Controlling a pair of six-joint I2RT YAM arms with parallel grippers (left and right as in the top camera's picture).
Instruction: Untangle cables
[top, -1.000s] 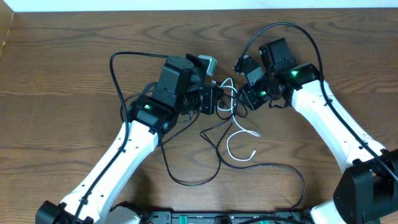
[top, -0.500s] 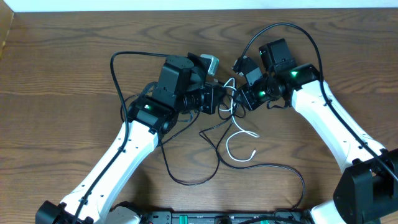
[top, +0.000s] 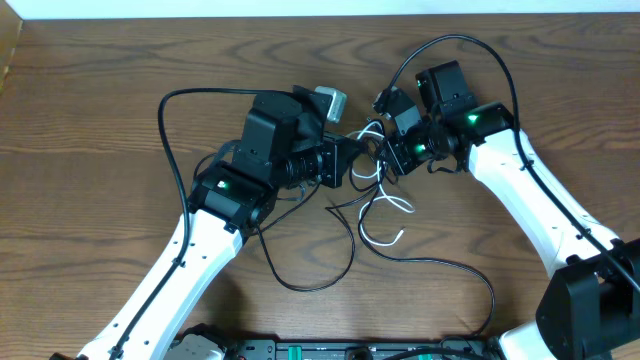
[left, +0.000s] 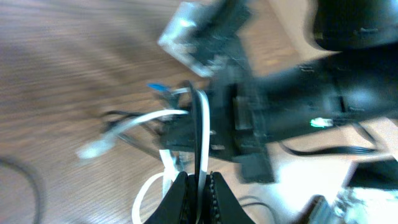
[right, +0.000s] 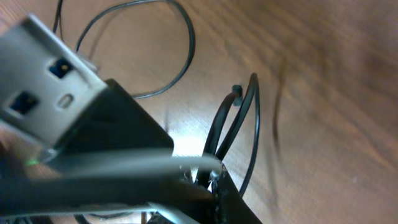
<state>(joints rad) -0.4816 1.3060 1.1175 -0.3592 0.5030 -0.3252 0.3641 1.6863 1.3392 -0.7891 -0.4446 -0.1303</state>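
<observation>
My left gripper should withdraw and open, as it pinches a piece of black cable with the white cable (left: 202, 121), before my right gripper pulls the white cable clear (top: 393, 201).
The white cable (top: 380, 243) and the longer black cable (top: 300, 288) are tangled at the table's middle, between my two grippers. My left gripper (top: 350, 165) is shut on the white cable, with a black strand beside it; the left wrist view shows both strands between the jaws (left: 199, 190) and the white cable (left: 134, 121) looping away. My right gripper (top: 385, 158) faces it closely and is shut on the black cable. In the right wrist view a silver USB plug (right: 56, 74) fills the upper left, black cable loops (right: 186, 43) lie on the wood, and the jaws (right: 211, 183) are mostly hidden.
The wooden table (top: 90, 200) has a white wall strip along its far edge. Thick black arm wires (top: 165, 110) (top: 450, 42) arc above the left arm and the right arm. A dark equipment bar (top: 350, 350) lies at the front edge.
My left arm has shifted left and its wire loop has widened. The white cable's loose loop on the table has been drawn up and made smaller. My right arm has hardly moved.
</observation>
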